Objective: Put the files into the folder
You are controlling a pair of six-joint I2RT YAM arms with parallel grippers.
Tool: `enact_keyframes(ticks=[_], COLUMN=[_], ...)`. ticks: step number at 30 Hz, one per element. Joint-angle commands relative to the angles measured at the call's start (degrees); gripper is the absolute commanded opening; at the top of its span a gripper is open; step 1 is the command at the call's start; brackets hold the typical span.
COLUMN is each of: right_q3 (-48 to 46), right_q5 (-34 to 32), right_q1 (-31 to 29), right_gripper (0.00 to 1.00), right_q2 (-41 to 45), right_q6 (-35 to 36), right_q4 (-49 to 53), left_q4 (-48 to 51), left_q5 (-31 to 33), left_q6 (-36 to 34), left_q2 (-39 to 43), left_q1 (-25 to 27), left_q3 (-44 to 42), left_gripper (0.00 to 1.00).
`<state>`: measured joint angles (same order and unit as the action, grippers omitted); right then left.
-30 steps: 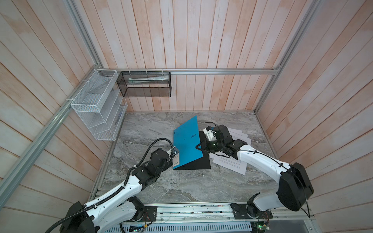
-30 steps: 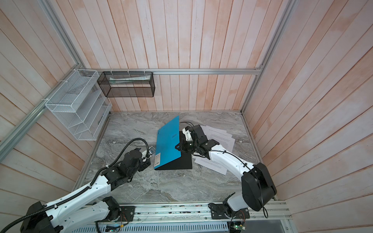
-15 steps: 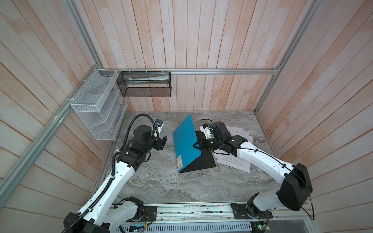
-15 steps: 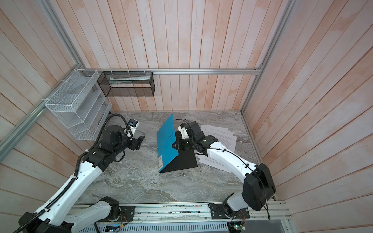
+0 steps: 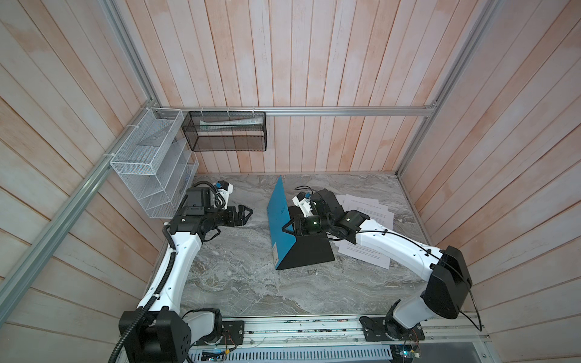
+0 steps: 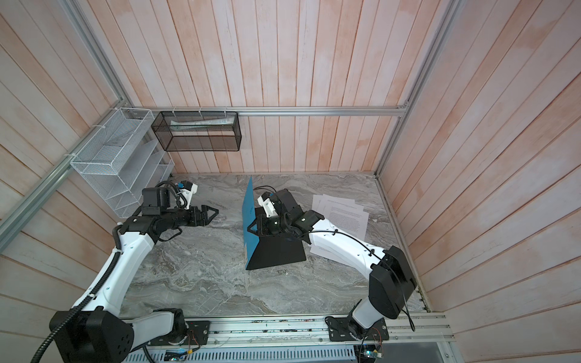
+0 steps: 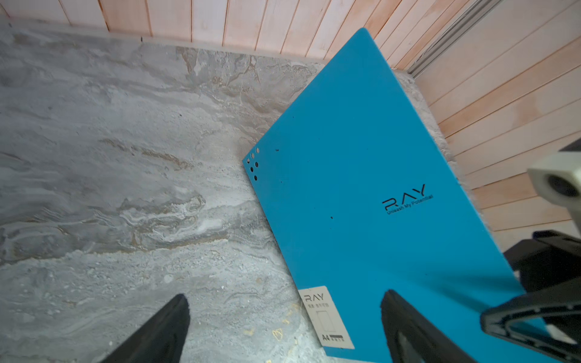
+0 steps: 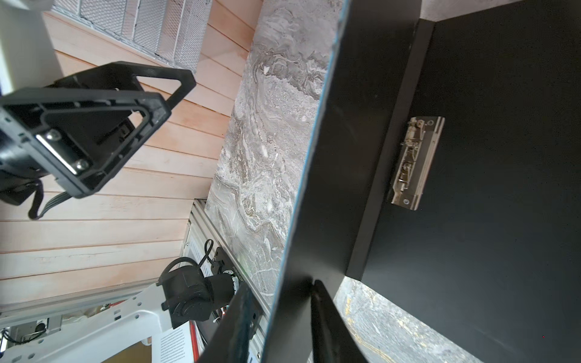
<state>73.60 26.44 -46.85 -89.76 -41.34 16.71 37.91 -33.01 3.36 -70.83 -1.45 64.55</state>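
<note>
Next, I pull my left gripper back to catch the lowering free edge [image 5: 286, 200], because the blue cover [image 5: 278, 221] is standing nearly upright and that gripper is in the way of its swing.
The folder [image 5: 279, 220] [image 6: 250, 217] lies open on the marble table, its bright blue cover [image 7: 361, 188] standing almost upright and its black inside [image 8: 487, 188], with a metal spine clip [image 8: 416, 163], flat on the table. My right gripper [image 5: 287, 228] [image 6: 251, 228] [image 8: 279, 295] straddles the cover's free edge. Its jaws stand slightly open: one finger lies against the black face, the other a little off the blue face. My left gripper [image 5: 248, 215] [image 6: 213, 213] [image 7: 284, 298] hangs wide open and empty, left of the cover. The printed sheets [image 5: 367, 210] [image 6: 342, 213] lie fanned out on the table right of the folder, partly under the right arm.
A white wire mesh rack [image 5: 154, 169] hangs on the left wall and a black mesh basket [image 5: 226, 132] on the back rail. Wooden walls close in three sides. The arms' base rail [image 5: 298, 330] runs along the table's front edge.
My left gripper has left the folder's front corner, swung back and to the left, and opened wide. The blue cover has tipped further upright. My right gripper's jaws have loosened from shut.
</note>
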Motion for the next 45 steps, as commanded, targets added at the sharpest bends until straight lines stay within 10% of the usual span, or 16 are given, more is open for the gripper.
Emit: enact_keyframes(ticks=[1,18,32,36,45], right_q3=[3.34,8.78,9.42,7.83,0.11], right_q5=[1.43,7.72,12.08,10.26,5.65], right_q1=[-2.28,-8.97,-9.58,-9.27,-6.02], right_gripper=[0.34,0.38,0.46,0.46,0.46], right_q2=[-1.24,-10.36,-10.85,-8.27,-1.26], right_q6=[-0.04,1.94,1.62,1.87,0.50], right_q4=[-1.72,-5.50,-8.07,-8.20,-8.16], left_q4=[3.97,5.99,7.06,6.96,5.53], left_q5=[-11.95,-17.28,-4.85,-0.04,6.10], left_q6=[1.82,4.60,3.24,2.91,-2.01], left_q2=[-0.29,-4.58,-7.61,-7.20,-11.48], left_q1=[-1.35,-1.44,-1.40,-1.47,-1.45], left_q3=[4.21,6.43,5.18,4.85,6.98], left_gripper=[0.99,1.00,0.93,0.79,0.08])
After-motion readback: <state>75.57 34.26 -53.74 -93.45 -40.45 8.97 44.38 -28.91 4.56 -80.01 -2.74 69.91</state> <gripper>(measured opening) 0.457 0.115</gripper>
